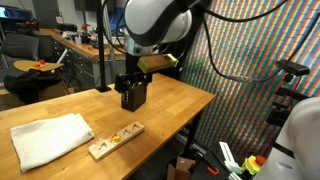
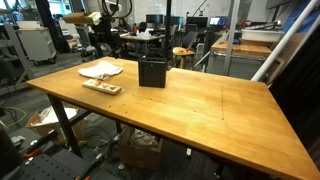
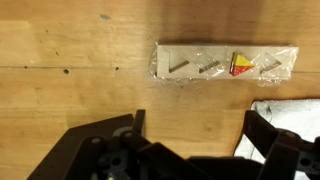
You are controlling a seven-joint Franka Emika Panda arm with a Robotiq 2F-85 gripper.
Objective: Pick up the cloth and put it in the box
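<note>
The white cloth is lying clear of the puzzle board. My open gripper keeps going over the cloth's middle and down until the fingers pinch a fold.
A white cloth lies flat at the near left of the wooden table; it also shows in the other exterior view. A small open-topped black box stands upright on the table, also seen in the other exterior view. In the wrist view my gripper is open and empty above bare wood, with a corner of the cloth beside its right finger. In an exterior view the dark gripper hangs under the white arm close to the box and is hard to tell apart from it.
A flat wooden puzzle board with small coloured pieces lies between the cloth and the box, and shows in the wrist view and an exterior view. Chairs and lab benches stand beyond the table's edges.
</note>
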